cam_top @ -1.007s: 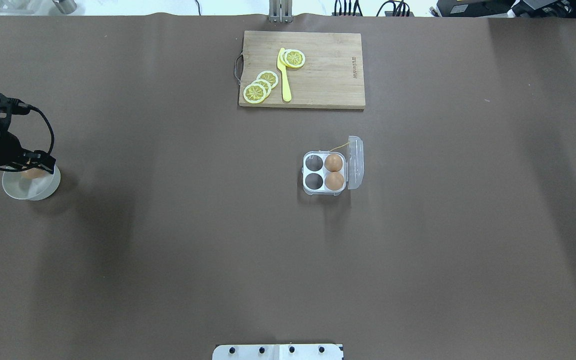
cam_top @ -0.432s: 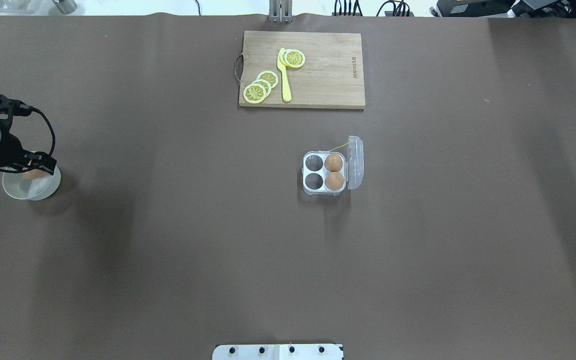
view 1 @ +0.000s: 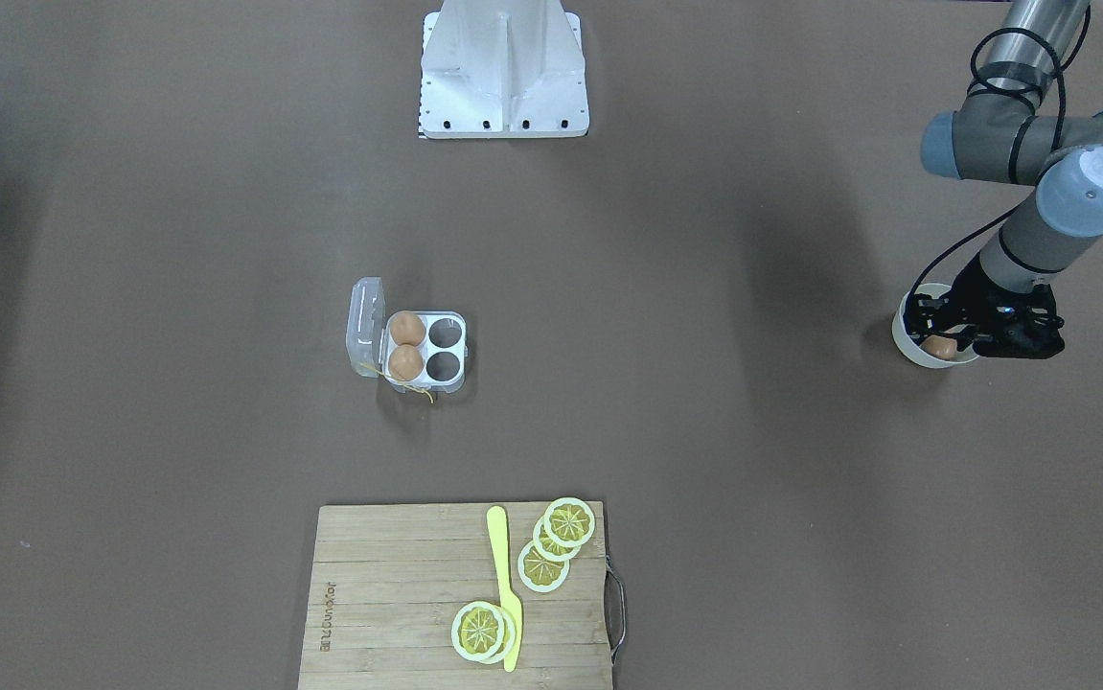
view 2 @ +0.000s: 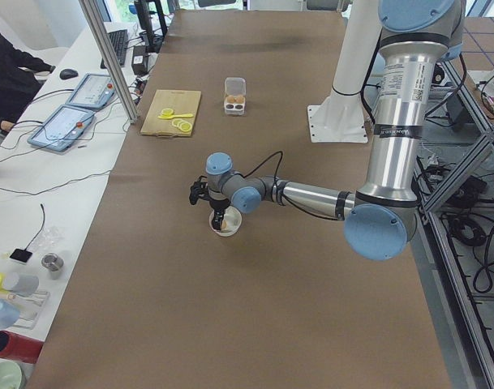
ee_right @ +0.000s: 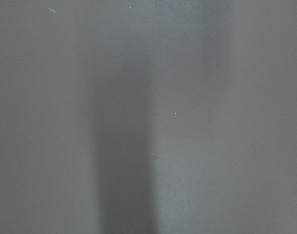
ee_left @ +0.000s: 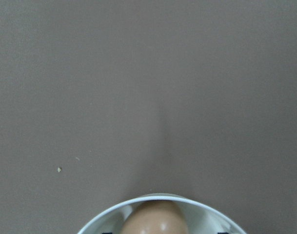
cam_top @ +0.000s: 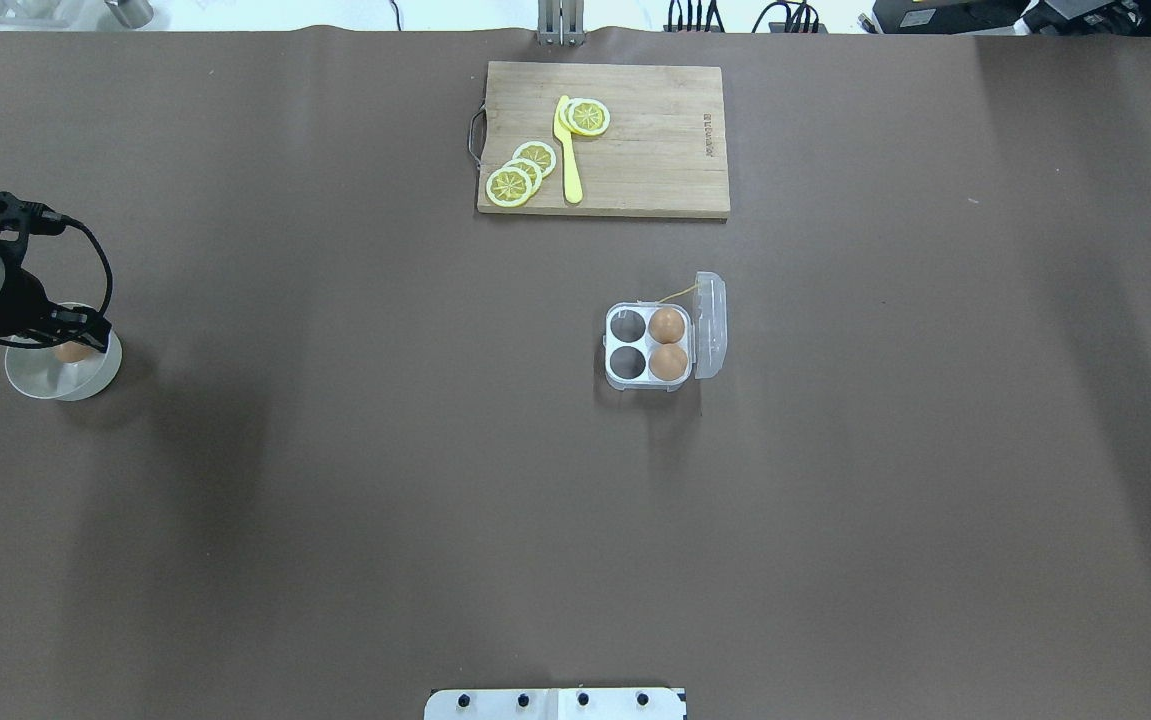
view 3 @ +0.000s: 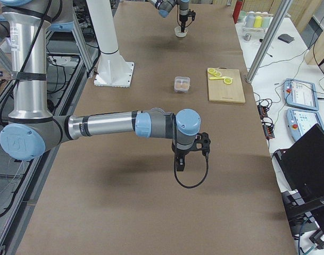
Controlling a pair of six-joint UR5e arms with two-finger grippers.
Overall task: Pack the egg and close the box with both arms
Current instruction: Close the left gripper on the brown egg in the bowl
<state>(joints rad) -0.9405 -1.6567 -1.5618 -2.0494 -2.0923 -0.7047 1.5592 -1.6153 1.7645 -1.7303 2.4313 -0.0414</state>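
Observation:
The bowl (view 1: 912, 349) should be empty when I lift the egg out, because its white inside (ee_left: 204, 217) shows on both sides of the egg.
The egg (cam_top: 73, 351) lies in a white bowl (cam_top: 95, 385) at the table's far left; it also shows in the left wrist view (ee_left: 155, 219) behind the bowl's rim (ee_left: 163, 197). My left gripper (cam_top: 70, 335) reaches down into the bowl, its fingers spread on either side of the egg and wider than it. The clear box (cam_top: 647, 345) stands mid-table with its lid (cam_top: 710, 325) open to the right. Two eggs (cam_top: 667, 325) fill its right cups and the two left cups are empty. My right gripper (view 3: 179, 166) hangs above bare table, far from the box; I cannot tell its state.
A wooden cutting board (cam_top: 635, 140) with lemon slices (cam_top: 510, 185) and a yellow knife (cam_top: 570, 160) lies at the far edge. The white stand (view 1: 503, 67) is at the robot's side. Brown table lies between bowl and box.
My left wrist has shifted slightly over the bowl, and slightly less of the egg shows there now. The box has not moved.

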